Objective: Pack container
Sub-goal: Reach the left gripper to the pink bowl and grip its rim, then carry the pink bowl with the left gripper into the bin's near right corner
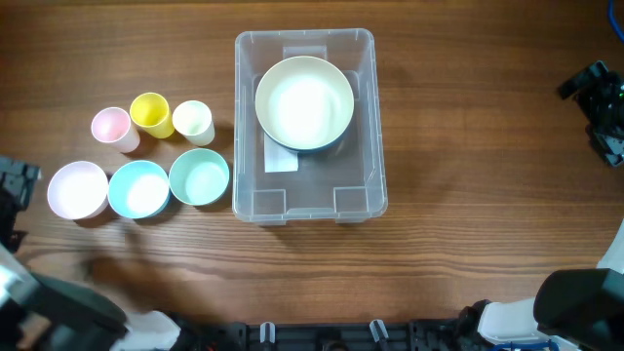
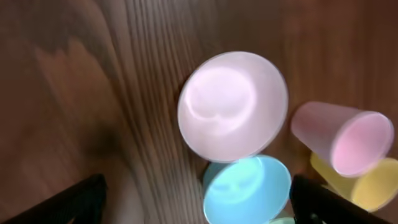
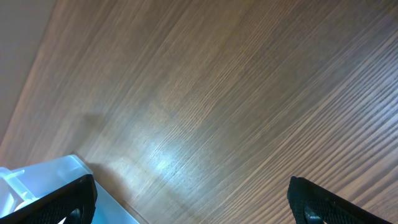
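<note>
The pink bowl [image 1: 78,190] lies across the container from my right gripper. I should use my left gripper to take its rim and set it beside the large cream bowl.
The clear plastic container [image 1: 304,125] sits mid-table with a large cream bowl [image 1: 304,102] inside it, above its white label [image 1: 281,159]. A corner of the container shows in the right wrist view [image 3: 43,186]. Left of it stand a pink bowl [image 1: 78,189], a blue bowl [image 1: 138,188], a green bowl [image 1: 199,176], a pink cup [image 1: 113,128], a yellow cup [image 1: 151,113] and a cream cup [image 1: 193,121]. My left gripper [image 2: 199,205] is open, above the pink bowl [image 2: 232,106] and blue bowl [image 2: 247,190]. My right gripper [image 3: 193,202] is open over bare wood.
The right arm [image 1: 600,107] is at the far right edge of the wooden table [image 1: 478,117]. The left arm [image 1: 15,190] is at the left edge. In the left wrist view the pink cup [image 2: 345,137] and yellow cup [image 2: 367,186] lie right of the bowls.
</note>
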{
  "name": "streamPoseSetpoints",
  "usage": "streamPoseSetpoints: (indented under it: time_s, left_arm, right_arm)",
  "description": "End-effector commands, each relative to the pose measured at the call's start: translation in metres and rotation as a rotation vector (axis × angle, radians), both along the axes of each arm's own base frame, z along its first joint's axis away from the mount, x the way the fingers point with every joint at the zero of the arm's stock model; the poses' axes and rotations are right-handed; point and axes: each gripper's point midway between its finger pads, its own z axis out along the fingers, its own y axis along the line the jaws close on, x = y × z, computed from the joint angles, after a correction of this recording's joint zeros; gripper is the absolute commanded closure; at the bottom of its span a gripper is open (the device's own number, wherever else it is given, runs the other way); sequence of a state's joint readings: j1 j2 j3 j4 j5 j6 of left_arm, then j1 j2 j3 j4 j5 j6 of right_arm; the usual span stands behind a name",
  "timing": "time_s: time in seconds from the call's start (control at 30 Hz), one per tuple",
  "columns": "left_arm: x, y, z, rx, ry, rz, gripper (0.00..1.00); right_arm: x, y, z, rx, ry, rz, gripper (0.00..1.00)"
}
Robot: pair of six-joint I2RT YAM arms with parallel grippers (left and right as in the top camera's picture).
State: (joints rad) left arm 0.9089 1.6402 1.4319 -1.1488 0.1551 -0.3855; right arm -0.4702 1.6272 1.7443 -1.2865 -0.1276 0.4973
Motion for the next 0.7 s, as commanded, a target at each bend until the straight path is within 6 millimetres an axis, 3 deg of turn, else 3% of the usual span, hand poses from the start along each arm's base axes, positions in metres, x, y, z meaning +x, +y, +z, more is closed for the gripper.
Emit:
streamPoseSetpoints:
  time_s: [0.0, 0.1, 0.2, 0.3, 0.5, 0.67]
  left_arm:
    - [0.02, 0.004, -0.036, -0.118, -0.06, -0.095, 0.07]
    - [0.029, 0.01, -0.07, -0.145, -0.017, -0.123, 0.08]
    - [0.038, 0.014, -0.09, -0.143, -0.002, -0.141, 0.1]
    - [0.04, 0.018, -0.108, -0.113, 0.057, -0.158, 0.29]
    - [0.052, 0.007, -0.134, -0.104, 0.132, -0.219, 0.51]
    - [0.052, 0.005, -0.139, -0.075, 0.189, -0.239, 0.85]
  right_arm:
    - [0.001, 0.0, -0.005, 0.011, 0.011, -0.002, 0.01]
    - [0.001, 0.0, -0.005, 0.011, 0.011, -0.002, 0.0]
    - [0.001, 0.0, -0.005, 0.011, 0.011, -0.002, 0.0]
    - [0.001, 0.0, -0.005, 0.011, 0.011, -0.002, 0.0]
    - [0.001, 0.0, -0.005, 0.01, 0.01, -0.002, 0.01]
    - [0.003, -0.001, -0.004, 0.007, 0.004, -0.001, 0.0]
